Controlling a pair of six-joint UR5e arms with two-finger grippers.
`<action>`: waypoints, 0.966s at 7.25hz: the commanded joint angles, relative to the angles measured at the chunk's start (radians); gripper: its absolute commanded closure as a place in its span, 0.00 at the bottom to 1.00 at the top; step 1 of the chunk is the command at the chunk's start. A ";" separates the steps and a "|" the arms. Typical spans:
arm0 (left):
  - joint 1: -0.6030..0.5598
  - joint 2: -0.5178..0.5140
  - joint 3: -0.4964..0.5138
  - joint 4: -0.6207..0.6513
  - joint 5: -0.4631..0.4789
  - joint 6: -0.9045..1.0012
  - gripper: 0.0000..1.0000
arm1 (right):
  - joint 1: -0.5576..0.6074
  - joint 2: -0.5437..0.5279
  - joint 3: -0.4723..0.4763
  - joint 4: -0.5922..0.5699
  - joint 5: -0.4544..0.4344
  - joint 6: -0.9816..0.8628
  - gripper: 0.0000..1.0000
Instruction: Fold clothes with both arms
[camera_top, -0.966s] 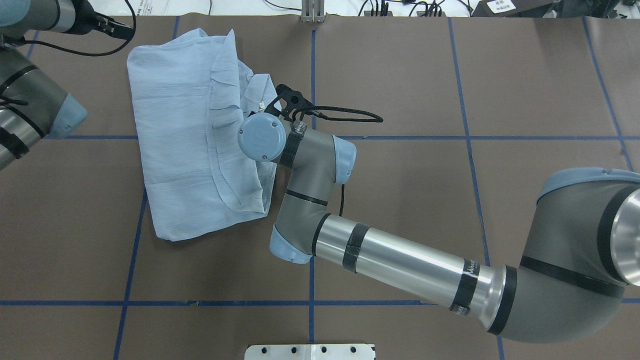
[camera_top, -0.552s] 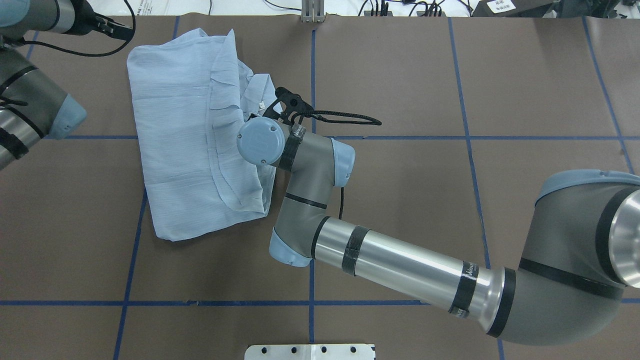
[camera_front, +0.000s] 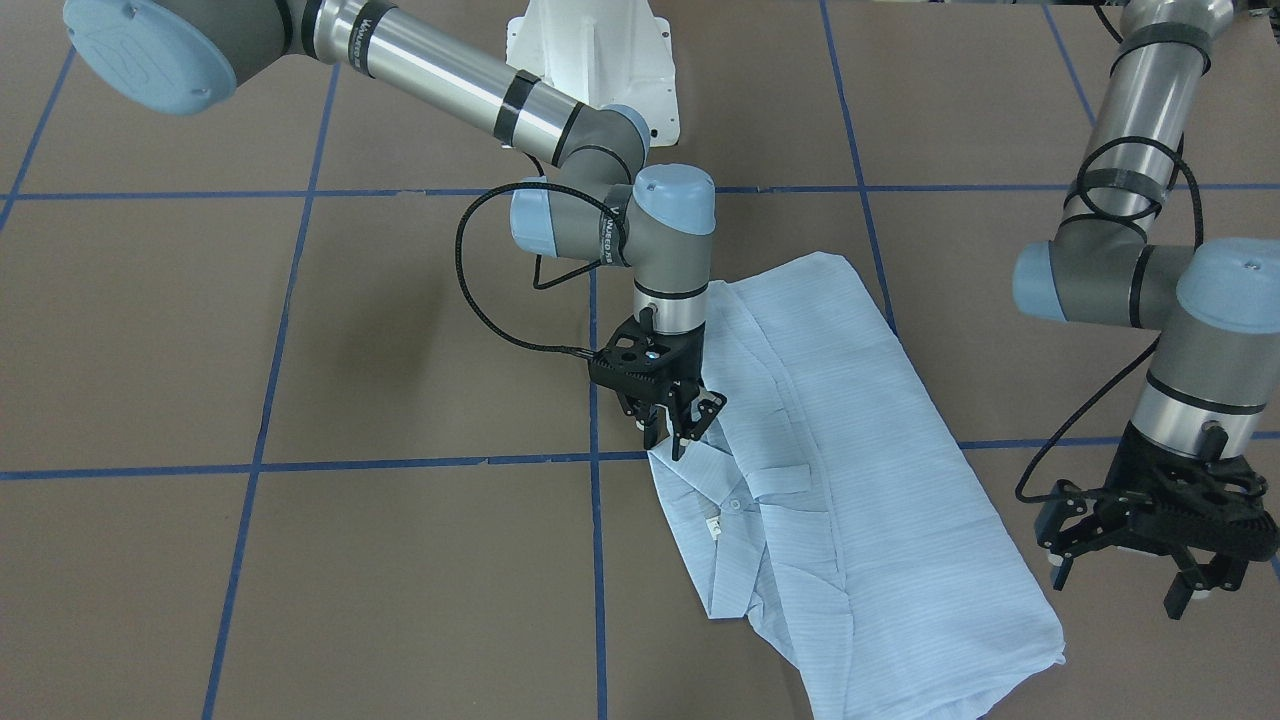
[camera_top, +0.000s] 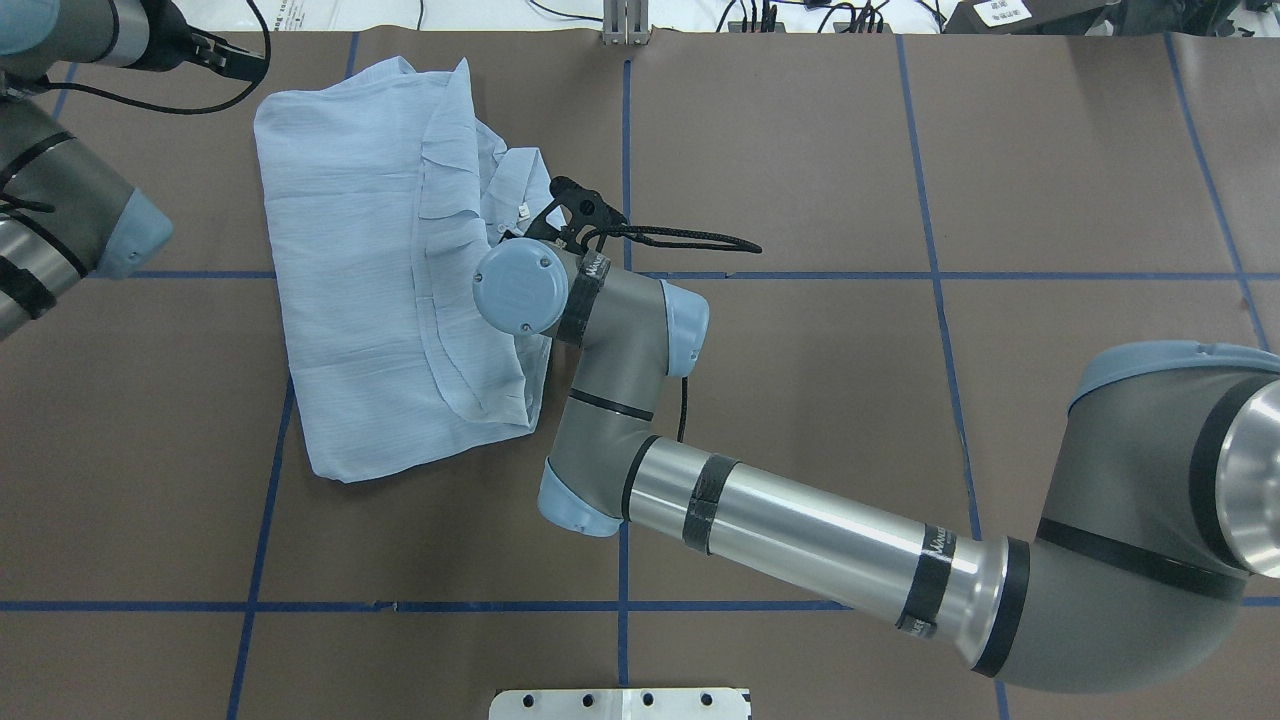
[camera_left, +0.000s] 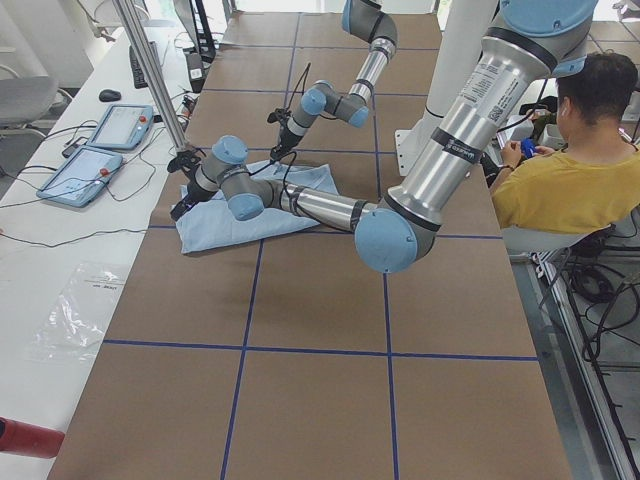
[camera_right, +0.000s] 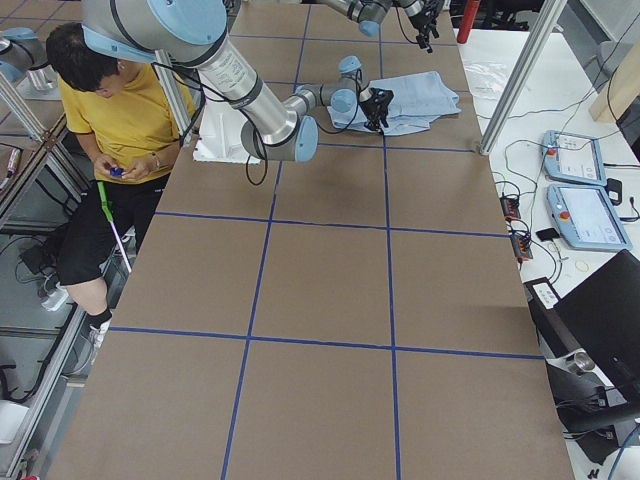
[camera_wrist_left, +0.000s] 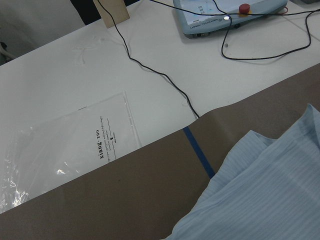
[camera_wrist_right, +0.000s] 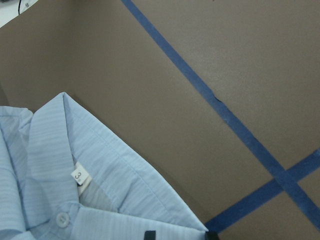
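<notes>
My gripper will slide the whole shirt (camera_front: 894, 480) along still folded when it pulls the shirt's collar corner, because the folded shirt lies flat with its layers stacked (camera_front: 786, 486).
The pale-blue striped shirt (camera_top: 370, 250) lies folded lengthwise on the brown table, left of centre in the overhead view. Its collar and white neck label (camera_wrist_right: 80, 176) point toward the middle. My right gripper (camera_front: 680, 435) points down at the collar-side edge of the shirt (camera_front: 850, 480). Its fingers stand slightly open, straddling the collar corner, and only their tips show at the bottom of the right wrist view. My left gripper (camera_front: 1125, 585) hangs open and empty just off the shirt's far corner. The left wrist view shows only that corner of the shirt (camera_wrist_left: 270, 200).
A white side table beyond the brown mat holds a plastic bag (camera_wrist_left: 65, 150), cables and two teach pendants (camera_left: 100, 145). A seated person in a yellow top (camera_left: 560, 170) is behind the white pedestal base (camera_front: 590, 50). Blue tape lines cross the mat.
The right arm's wrist has shifted slightly toward the robot and lower over the collar edge. The shirt and the left arm have not moved.
</notes>
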 joint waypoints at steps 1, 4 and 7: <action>0.000 0.002 -0.010 0.000 0.000 0.000 0.00 | -0.003 0.000 -0.001 -0.001 -0.003 -0.003 0.75; 0.001 0.026 -0.047 0.000 -0.002 0.000 0.00 | -0.007 -0.024 0.086 -0.033 0.002 -0.052 1.00; 0.006 0.058 -0.087 0.000 -0.002 0.000 0.00 | -0.027 -0.353 0.578 -0.216 -0.001 -0.060 1.00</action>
